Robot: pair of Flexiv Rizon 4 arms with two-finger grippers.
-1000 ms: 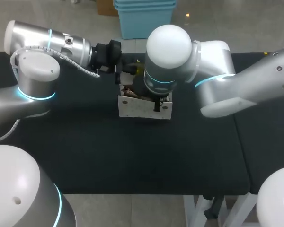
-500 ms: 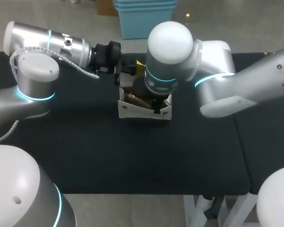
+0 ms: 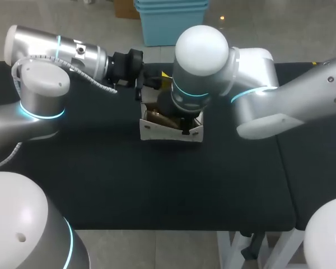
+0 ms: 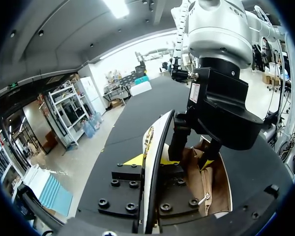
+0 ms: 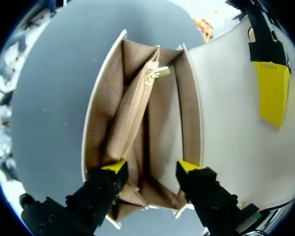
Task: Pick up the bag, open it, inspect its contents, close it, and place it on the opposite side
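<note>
I expect the white bag to draw together into thin layers when I close it, because the bag's creased sides fold inward at its opening.
A white bag stands upright in the middle of the black table, its top open on a tan lining. My left gripper is behind it, shut on the raised white flap with a yellow tip on each face. My right gripper hangs over the mouth, open, both yellow tips just inside the side walls. Between them runs a tan zipped divider pocket with a metal zip pull. In the head view my right wrist hides most of the opening. Nothing else shows inside the bag.
The black tabletop stretches from the bag to the front edge and out to both sides. A seam splits it from a second black table on the right. My two arms crowd the space behind and above the bag.
My right gripper has opened over the bag, and the bag's front wall now sits lower than a second ago. The left arm and the flap have not moved.
</note>
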